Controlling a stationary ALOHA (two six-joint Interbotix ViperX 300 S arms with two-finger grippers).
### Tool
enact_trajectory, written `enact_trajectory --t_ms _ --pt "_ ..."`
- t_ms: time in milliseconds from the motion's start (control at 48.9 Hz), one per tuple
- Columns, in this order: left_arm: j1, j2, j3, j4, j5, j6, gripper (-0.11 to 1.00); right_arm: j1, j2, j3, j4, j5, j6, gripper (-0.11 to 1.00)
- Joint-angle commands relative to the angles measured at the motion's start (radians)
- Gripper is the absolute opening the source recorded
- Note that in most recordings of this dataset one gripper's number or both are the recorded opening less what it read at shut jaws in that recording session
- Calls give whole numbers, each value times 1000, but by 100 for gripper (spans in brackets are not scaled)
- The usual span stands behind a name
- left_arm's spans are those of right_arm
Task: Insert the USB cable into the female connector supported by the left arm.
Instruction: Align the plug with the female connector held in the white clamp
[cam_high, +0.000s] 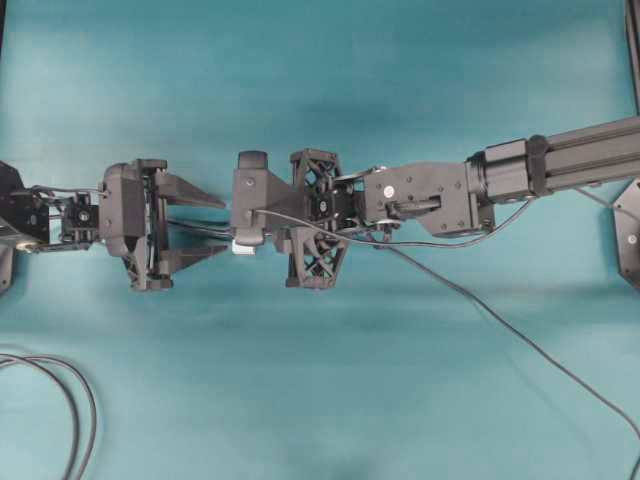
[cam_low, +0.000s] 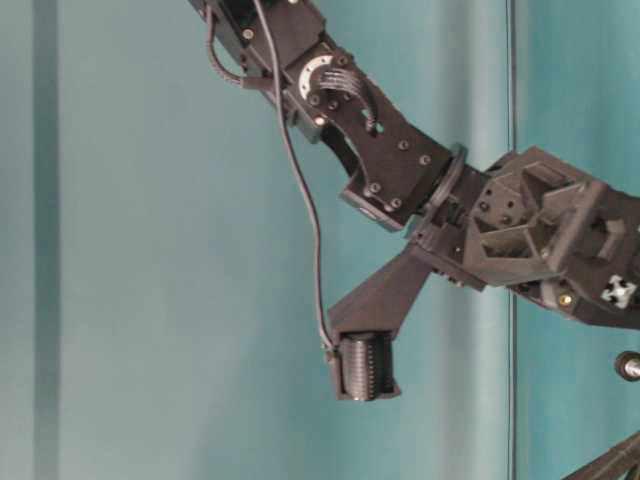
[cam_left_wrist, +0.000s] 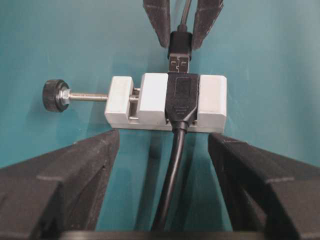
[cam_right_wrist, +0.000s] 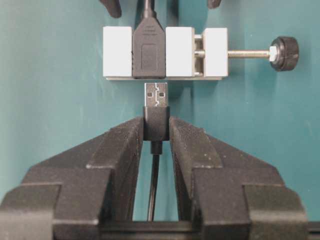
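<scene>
My gripper has the silvery plug (cam_left_wrist: 178, 63) a little off the socket's (cam_left_wrist: 182, 94) centre, towards the clamp's screw knob, so the plug needs to shift sideways into line before I push it in until its black collar touches the socket.
The female connector (cam_right_wrist: 148, 55) is a black socket clamped in a small white block (cam_right_wrist: 117, 50) lying on the teal table. My right gripper (cam_right_wrist: 156, 125) is shut on the black collar of the USB cable, whose silvery plug (cam_right_wrist: 156, 94) points at the socket mouth, a small gap short of it. From the left wrist the plug (cam_left_wrist: 179, 62) also stands just outside the connector (cam_left_wrist: 181, 97). My left gripper (cam_left_wrist: 164, 143) is open on the block's far side, its fingertips close behind the block. Only the connector's black lead (cam_left_wrist: 172, 175) runs between them. Seen from overhead, the left gripper (cam_high: 223, 228) faces the right arm (cam_high: 420, 195).
The block's screw post ends in a black knob (cam_right_wrist: 284, 52) sticking out sideways. Thick black looped cables (cam_high: 70, 400) lie at the table's lower left. The thin cable (cam_high: 540, 355) trails off to the lower right. The table-level view shows a black arm and its ribbed wrist camera (cam_low: 365, 368).
</scene>
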Motion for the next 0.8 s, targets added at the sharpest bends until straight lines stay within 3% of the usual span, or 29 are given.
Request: enact_trajectory --t_ms 0,778 --pt "3 -11 -5 0 -9 15 84 -2 -17 -26 -3 -3 -2 21" --pt "14 -11 -5 2 -8 18 84 9 -17 -41 -3 -3 2 21"
